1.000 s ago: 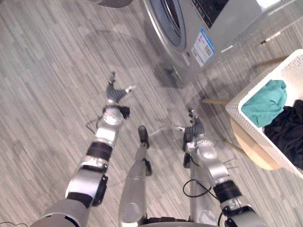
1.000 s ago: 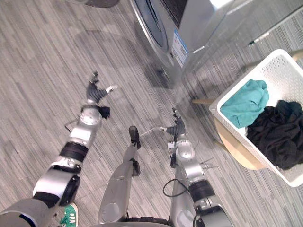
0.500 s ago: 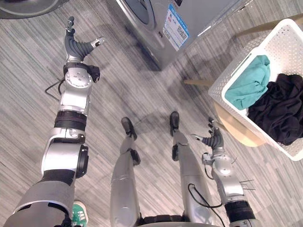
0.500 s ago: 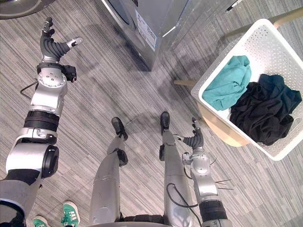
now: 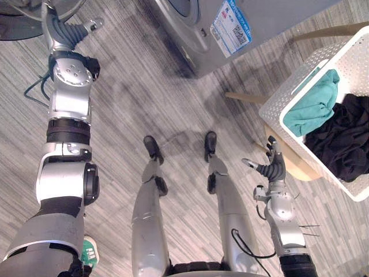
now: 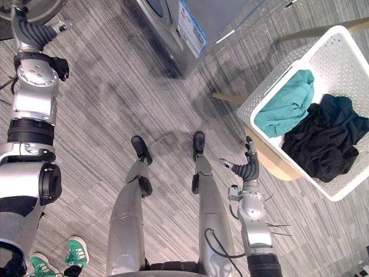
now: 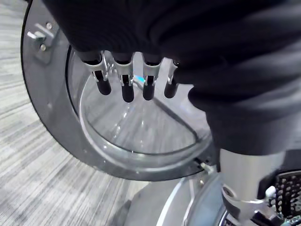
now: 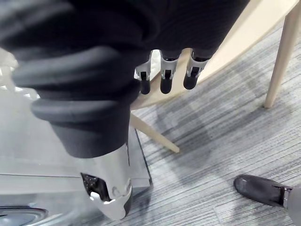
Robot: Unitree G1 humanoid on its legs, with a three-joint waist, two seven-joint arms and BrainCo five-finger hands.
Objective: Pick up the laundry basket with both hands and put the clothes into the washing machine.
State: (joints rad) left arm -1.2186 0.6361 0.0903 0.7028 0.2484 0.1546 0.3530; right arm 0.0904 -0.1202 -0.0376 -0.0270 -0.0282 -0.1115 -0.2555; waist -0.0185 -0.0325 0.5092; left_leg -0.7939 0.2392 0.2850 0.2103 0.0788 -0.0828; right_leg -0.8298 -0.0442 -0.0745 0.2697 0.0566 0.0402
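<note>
The teal cloth (image 5: pixel 313 108) will come out by itself when I lift it, because it meets the black cloth along a clear edge (image 5: pixel 323 123).
A white perforated laundry basket (image 5: pixel 301 74) sits on a wooden chair (image 5: pixel 292 165) at the right. It holds a teal cloth (image 5: pixel 314 107) and a black cloth (image 5: pixel 346 141). The grey washing machine (image 5: pixel 277 17) stands at the top, with its round glass door (image 7: pixel 141 141) swung open at the far left. My left hand (image 5: pixel 62 32) is open, stretched up beside that door and holding nothing. My right hand (image 5: pixel 271 170) is open low beside the chair's edge, apart from the basket. Its fingers (image 8: pixel 167 80) point at the chair top (image 8: pixel 235 52).
Grey striped floor (image 5: pixel 144 98) spreads between the machine and the chair. The chair's wooden legs (image 5: pixel 245 97) stick out toward the machine. A person's green shoes (image 6: pixel 75 254) stand at the lower left.
The view has swung. My left arm has stretched up and left to the open door. My right hand has dropped back and moved right, close to the chair.
</note>
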